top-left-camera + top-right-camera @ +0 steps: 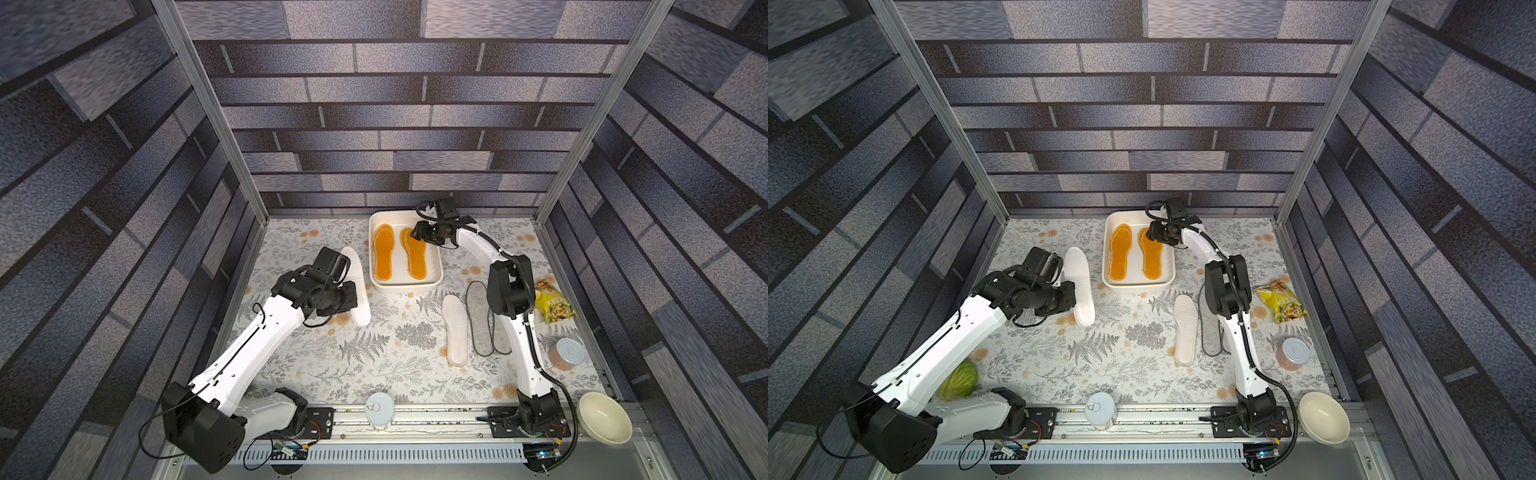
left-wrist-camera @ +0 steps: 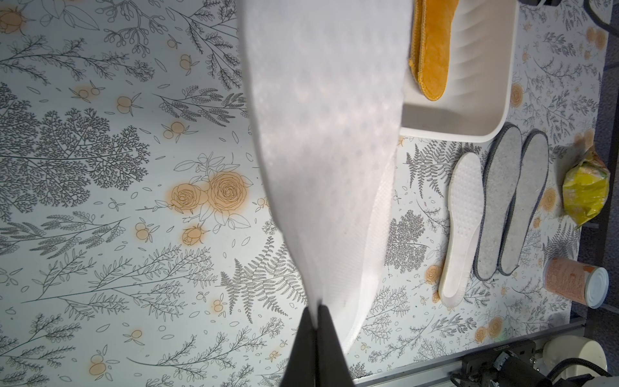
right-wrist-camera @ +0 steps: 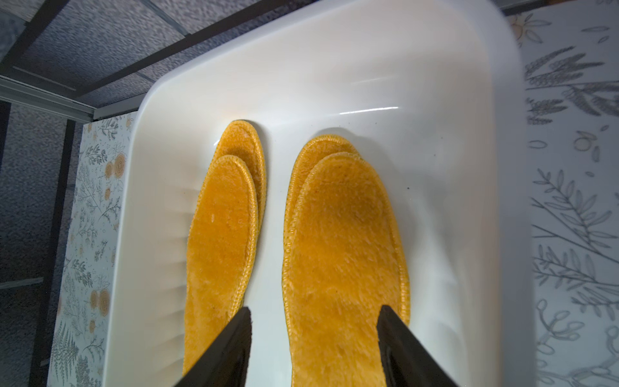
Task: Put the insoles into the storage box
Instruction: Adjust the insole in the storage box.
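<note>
My open right gripper should keep going because the white foam insole's loose edge faces the storage box. It should move up to that edge and close there.
The white storage box stands at the back middle with orange insoles in two overlapping stacks inside. My right gripper hangs open just above the right stack, holding nothing. My left gripper is shut on the edge of a white foam insole, lifted left of the box. Another white insole and two grey felt insoles lie on the table by the right arm.
A yellow snack bag, a standing can, a cream bowl and another upright can line the right side and front edge. A green cabbage sits behind the left arm.
</note>
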Controlling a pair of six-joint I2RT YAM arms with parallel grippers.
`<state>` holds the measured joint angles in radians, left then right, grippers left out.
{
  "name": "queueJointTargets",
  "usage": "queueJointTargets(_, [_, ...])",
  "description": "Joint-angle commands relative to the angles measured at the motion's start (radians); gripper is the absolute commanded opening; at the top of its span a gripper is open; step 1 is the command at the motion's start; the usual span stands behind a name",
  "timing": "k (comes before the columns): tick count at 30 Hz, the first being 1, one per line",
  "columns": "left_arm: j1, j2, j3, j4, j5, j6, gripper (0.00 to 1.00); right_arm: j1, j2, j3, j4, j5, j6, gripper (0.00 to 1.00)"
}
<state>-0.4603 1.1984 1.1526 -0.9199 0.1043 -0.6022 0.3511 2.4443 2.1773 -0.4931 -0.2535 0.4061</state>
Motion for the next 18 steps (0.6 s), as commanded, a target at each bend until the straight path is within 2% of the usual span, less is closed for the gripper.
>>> queueJointTargets(1, [0.008,-0.02,-0.02,0.004,0.001,0.0,0.0,0.005,-0.084,-0.02,0.052,-0.019,-0.005,0.61])
queueJointTargets(9, [0.012,-0.034,-0.039,0.084,0.051,-0.004,0.0,0.029,-0.169,-0.122,0.053,-0.097,0.006,0.59])
queueJointTargets(18, [0.037,-0.019,-0.067,0.346,0.294,-0.015,0.0,0.029,-0.444,-0.448,0.346,-0.433,0.177,0.6])
